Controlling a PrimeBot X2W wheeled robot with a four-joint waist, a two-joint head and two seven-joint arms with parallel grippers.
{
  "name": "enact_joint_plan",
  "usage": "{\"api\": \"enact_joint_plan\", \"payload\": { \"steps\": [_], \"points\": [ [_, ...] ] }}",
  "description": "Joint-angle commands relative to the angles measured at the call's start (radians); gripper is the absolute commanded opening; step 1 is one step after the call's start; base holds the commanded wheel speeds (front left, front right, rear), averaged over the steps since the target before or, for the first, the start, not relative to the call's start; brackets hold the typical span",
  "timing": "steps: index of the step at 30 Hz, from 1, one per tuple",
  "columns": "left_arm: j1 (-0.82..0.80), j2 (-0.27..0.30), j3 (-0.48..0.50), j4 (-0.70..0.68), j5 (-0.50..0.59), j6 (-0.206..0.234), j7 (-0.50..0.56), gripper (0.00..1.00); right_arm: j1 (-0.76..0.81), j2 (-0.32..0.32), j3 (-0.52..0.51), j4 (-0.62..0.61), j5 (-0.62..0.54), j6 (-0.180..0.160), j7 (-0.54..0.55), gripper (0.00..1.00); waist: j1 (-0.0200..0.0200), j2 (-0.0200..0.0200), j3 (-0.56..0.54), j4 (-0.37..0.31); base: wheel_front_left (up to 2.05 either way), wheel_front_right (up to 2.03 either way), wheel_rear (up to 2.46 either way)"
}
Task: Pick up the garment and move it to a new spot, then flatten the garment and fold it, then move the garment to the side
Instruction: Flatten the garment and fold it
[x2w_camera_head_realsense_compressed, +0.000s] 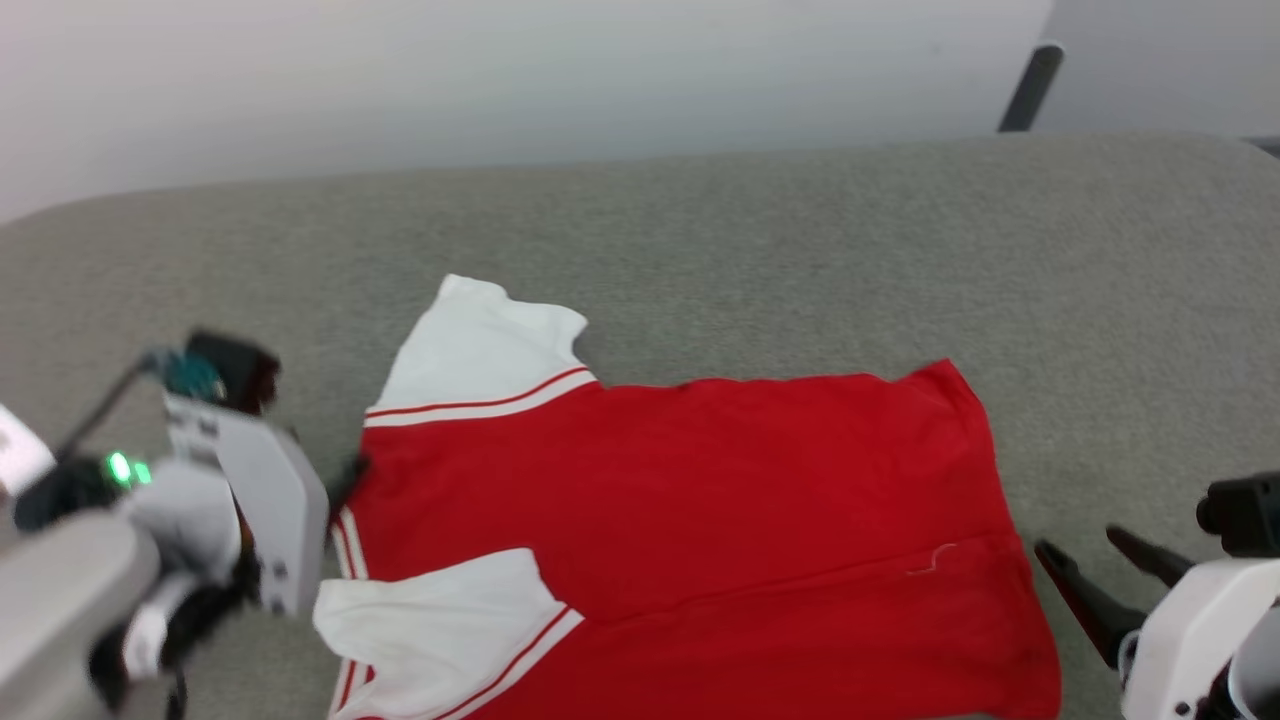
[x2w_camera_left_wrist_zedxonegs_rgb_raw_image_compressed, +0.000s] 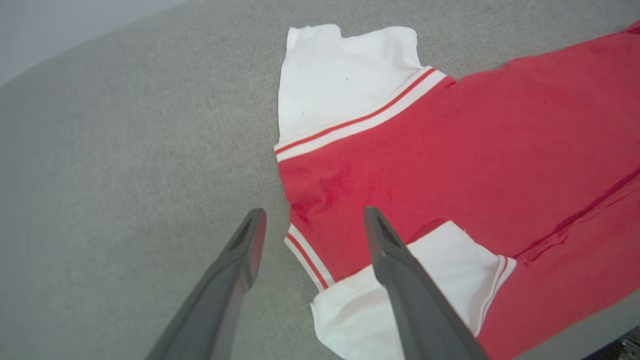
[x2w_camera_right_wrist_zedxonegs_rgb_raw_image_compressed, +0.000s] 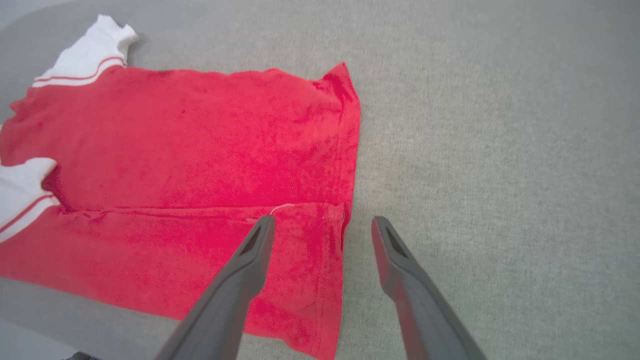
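Observation:
My gripper will fold the far white sleeve (x2w_camera_head_realsense_compressed: 476, 346) inward, and the garment's red far edge should turn over with it, because the garment's near side (x2w_camera_head_realsense_compressed: 816, 646) already lies folded flat.
The garment (x2w_camera_head_realsense_compressed: 690, 480), a red jersey shirt with short white sleeves, lies spread on the grey surface with its near edge folded over; no lettering faces up. One white sleeve (x2w_camera_head_realsense_compressed: 480, 355) points away, the other (x2w_camera_head_realsense_compressed: 440, 620) is folded onto the red body. My left gripper (x2w_camera_left_wrist_zedxonegs_rgb_raw_image_compressed: 312, 217) stands open just above the collar end (x2w_camera_left_wrist_zedxonegs_rgb_raw_image_compressed: 307, 250), holding nothing. At the hem side my right gripper (x2w_camera_right_wrist_zedxonegs_rgb_raw_image_compressed: 322, 225) stands open over the hem corner (x2w_camera_right_wrist_zedxonegs_rgb_raw_image_compressed: 335, 220), also with nothing in it. In the head view the right gripper (x2w_camera_head_realsense_compressed: 1085, 555) sits just right of the garment.
The grey fabric surface (x2w_camera_head_realsense_compressed: 800, 260) stretches wide behind and to the right of the garment. A pale wall lies beyond it, with a dark pole (x2w_camera_head_realsense_compressed: 1030, 85) at the upper right. The surface's near edge (x2w_camera_right_wrist_zedxonegs_rgb_raw_image_compressed: 75, 330) runs just below the garment.

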Motion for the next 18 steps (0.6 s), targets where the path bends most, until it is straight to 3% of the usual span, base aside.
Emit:
{"api": "enact_joint_plan", "payload": {
  "steps": [1, 8, 18],
  "points": [
    [-0.026, -0.002, 0.006, 0.012, 0.015, -0.007, -0.006, 1.00, -0.014, -0.001, 0.008, -0.001, -0.002, -0.001, -0.019, 1.00, 0.0000, 0.0000, 0.020, -0.025, 0.00, 0.00, 0.00],
    [-0.197, -0.072, 0.023, 0.156, 0.088, -0.110, -0.018, 1.00, -0.067, -0.001, 0.062, 0.015, -0.001, -0.001, -0.154, 1.00, 0.0000, 0.0000, 0.068, -0.082, 0.00, 0.00, 0.00],
    [-0.381, -0.173, 0.002, 0.459, 0.125, -0.287, 0.010, 1.00, -0.106, 0.010, 0.108, 0.054, 0.019, -0.001, -0.219, 1.00, 0.0000, 0.0000, 0.155, -0.155, 0.00, 0.00, 0.00]
  ]
}}
